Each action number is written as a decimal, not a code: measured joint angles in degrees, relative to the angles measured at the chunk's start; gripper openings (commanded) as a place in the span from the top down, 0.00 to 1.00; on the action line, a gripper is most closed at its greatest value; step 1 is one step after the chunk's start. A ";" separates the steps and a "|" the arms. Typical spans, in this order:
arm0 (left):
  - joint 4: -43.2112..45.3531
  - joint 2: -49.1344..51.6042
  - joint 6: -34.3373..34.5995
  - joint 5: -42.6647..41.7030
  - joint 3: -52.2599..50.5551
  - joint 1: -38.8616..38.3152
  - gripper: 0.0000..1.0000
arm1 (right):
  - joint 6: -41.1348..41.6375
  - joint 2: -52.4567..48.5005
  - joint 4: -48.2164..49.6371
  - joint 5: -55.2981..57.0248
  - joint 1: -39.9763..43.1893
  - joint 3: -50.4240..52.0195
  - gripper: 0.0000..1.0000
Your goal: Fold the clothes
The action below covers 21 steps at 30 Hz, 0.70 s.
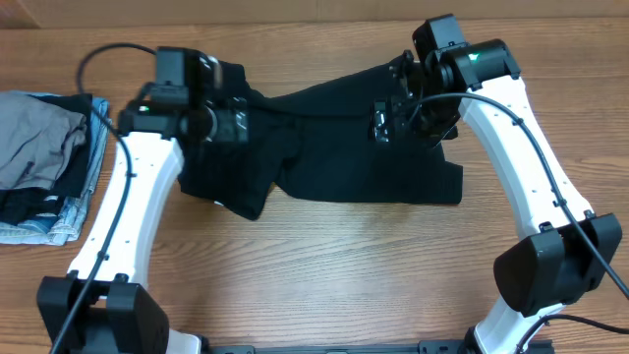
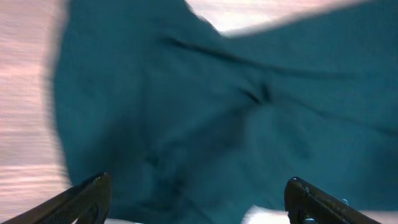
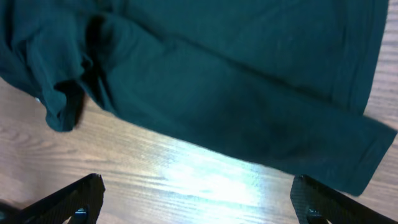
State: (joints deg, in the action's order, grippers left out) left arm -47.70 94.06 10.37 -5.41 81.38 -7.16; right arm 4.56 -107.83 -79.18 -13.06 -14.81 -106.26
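The robot's left gripper should back off while its right gripper pulls the rumpled middle (image 1: 286,162) open before the robot folds it, because the dark garment's near part (image 1: 252,193) lies bunched.
A dark garment (image 1: 334,147) lies rumpled across the far middle of the wooden table. My left gripper (image 1: 231,126) hovers over its left part; in the left wrist view the cloth (image 2: 217,112) fills the frame, and the jaws (image 2: 198,198) are wide open and empty. My right gripper (image 1: 386,120) hovers over the garment's right part. In the right wrist view the garment's hem (image 3: 249,118) crosses the frame above bare wood, and the jaws (image 3: 198,199) are wide open and empty.
A stack of folded clothes (image 1: 44,162), grey on top with denim beneath, sits at the table's left edge. Bare wooden tabletop (image 1: 334,275) spreads in front of the garment between the two arm bases.
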 measured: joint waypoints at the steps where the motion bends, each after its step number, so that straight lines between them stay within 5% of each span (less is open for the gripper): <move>1: -0.52 0.28 0.66 -0.46 0.00 -1.33 0.05 | -0.04 0.00 0.85 -0.42 0.15 0.02 0.00; 7: 1.55 2.10 6.84 2.01 -0.02 -5.88 0.05 | 3.89 0.07 16.09 -11.91 -0.63 9.79 0.00; 14: 6.60 3.28 9.07 0.26 0.02 4.72 0.06 | 21.99 -0.22 48.54 -31.80 -2.08 30.97 0.00; 21: 6.80 3.89 9.20 -0.68 0.00 6.71 0.07 | 37.62 -0.68 65.22 -36.22 -7.54 33.24 0.07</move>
State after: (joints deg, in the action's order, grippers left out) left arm -40.91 97.95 19.57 -6.09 81.38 -0.45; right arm 42.17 -108.51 -13.96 -49.28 -22.35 -73.01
